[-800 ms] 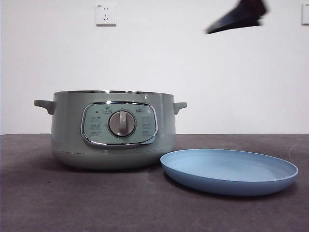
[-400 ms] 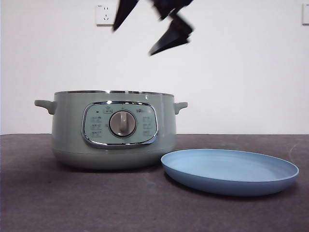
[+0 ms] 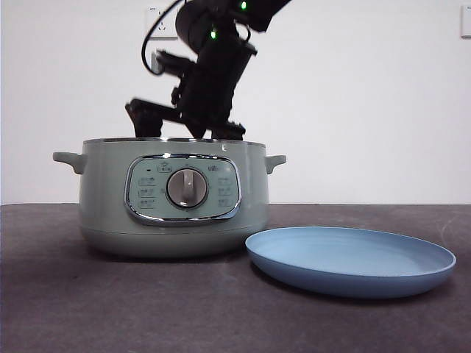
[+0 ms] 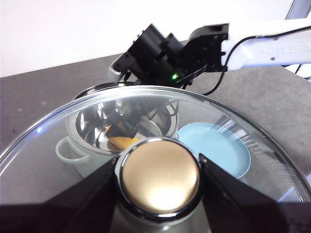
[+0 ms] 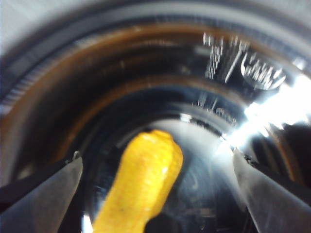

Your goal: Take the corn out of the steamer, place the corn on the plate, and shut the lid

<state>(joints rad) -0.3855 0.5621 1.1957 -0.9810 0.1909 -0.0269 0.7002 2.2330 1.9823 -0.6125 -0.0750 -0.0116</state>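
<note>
I should expect the steamer to be empty after I lift the corn out, because the steamer's clear shiny bottom [image 5: 204,162] can be seen next to the corn.
The sage-green steamer [image 3: 173,198] stands open at the left. The light-blue plate [image 3: 349,261] lies empty to its right. My right gripper [image 3: 188,125] reaches down into the pot's opening from above. In the right wrist view it [image 5: 156,155] is open wide, its jaws on either side of the yellow corn [image 5: 146,179] on the pot's floor, apart from it. My left gripper [image 4: 158,167] is shut on the knob [image 4: 159,175] of the glass lid [image 4: 73,126], held high and aside. Through the glass I see the pot [image 4: 68,148], the corn [image 4: 121,142] and the plate [image 4: 218,145].
The pot's shiny inner wall [image 5: 146,63] rings the right gripper closely. The right arm [image 4: 165,48] slants over the pot from the plate's side. A white wall with a socket [image 3: 160,22] stands behind the dark table [image 3: 110,309].
The right arm came in from the upper right, swept left and dropped until its gripper sank into the open pot. The pot and the plate have not moved.
</note>
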